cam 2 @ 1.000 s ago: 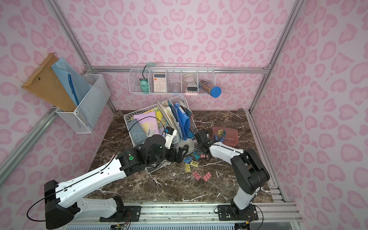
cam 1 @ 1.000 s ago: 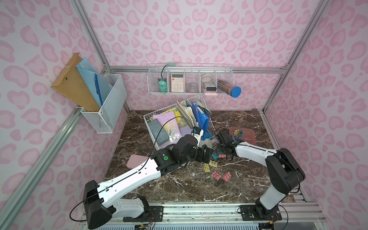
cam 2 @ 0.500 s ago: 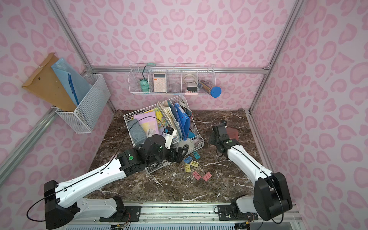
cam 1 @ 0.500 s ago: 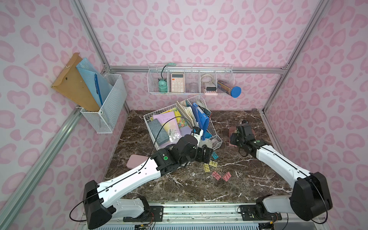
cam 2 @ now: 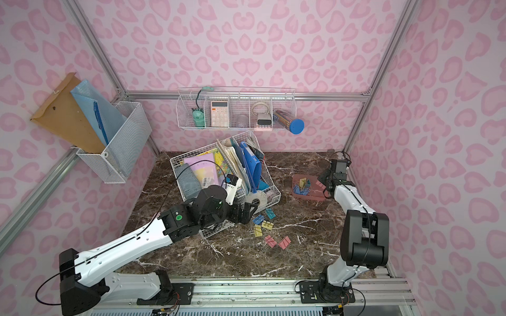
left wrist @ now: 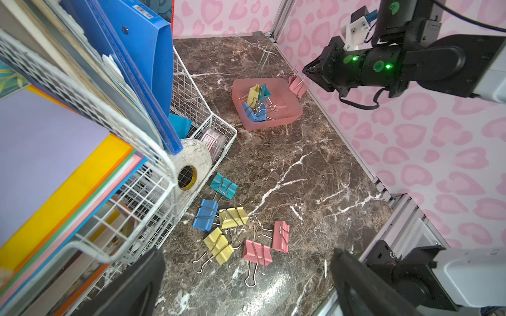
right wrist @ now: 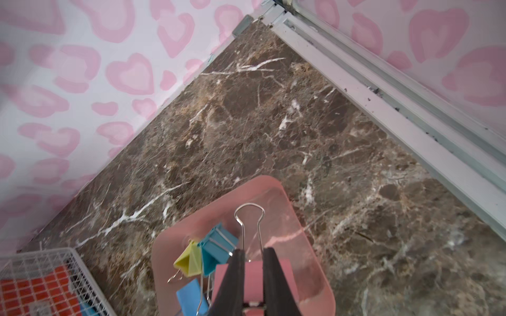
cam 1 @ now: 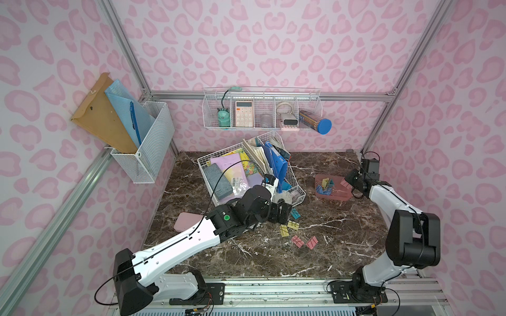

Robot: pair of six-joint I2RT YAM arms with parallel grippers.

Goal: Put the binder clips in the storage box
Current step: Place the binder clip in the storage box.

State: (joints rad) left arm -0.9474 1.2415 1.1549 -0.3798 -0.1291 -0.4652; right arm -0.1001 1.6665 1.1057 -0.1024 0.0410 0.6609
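Observation:
The pink binder clip (cam 1: 345, 184) is over the storage box's empty end, so my right gripper keeps moving toward the clear space (right wrist: 277, 231) beside the teal clip and lets go there.
The dusty-pink storage box (cam 1: 338, 193) (cam 2: 310, 194) sits at the right of the marble table, with yellow, teal and blue binder clips (left wrist: 254, 112) (right wrist: 216, 246) inside it. My right gripper (cam 1: 347, 182) (right wrist: 253, 254) hangs over the box's right end, shut on a pink binder clip (right wrist: 253, 281) (left wrist: 297, 86) whose wire handle sticks out past the fingertips. Several more clips (left wrist: 218, 245) (cam 1: 297, 241) (cam 2: 267, 225) lie loose on the table by the wire organiser's front corner. My left gripper (left wrist: 247, 257) (cam 1: 286, 212) is open, high above that pile, with nothing between its fingers.
A white wire desk organiser (cam 1: 297, 188), full of folders and paper with a tape roll (left wrist: 191, 161), stands just left of the loose clips. A flat pink case (cam 1: 187, 221) lies by the left arm. The right wall and its metal rail (right wrist: 410, 115) run close to the box.
My right arm has swung from the loose clips to the right, carrying the pink clip over the storage box. The left arm has not moved.

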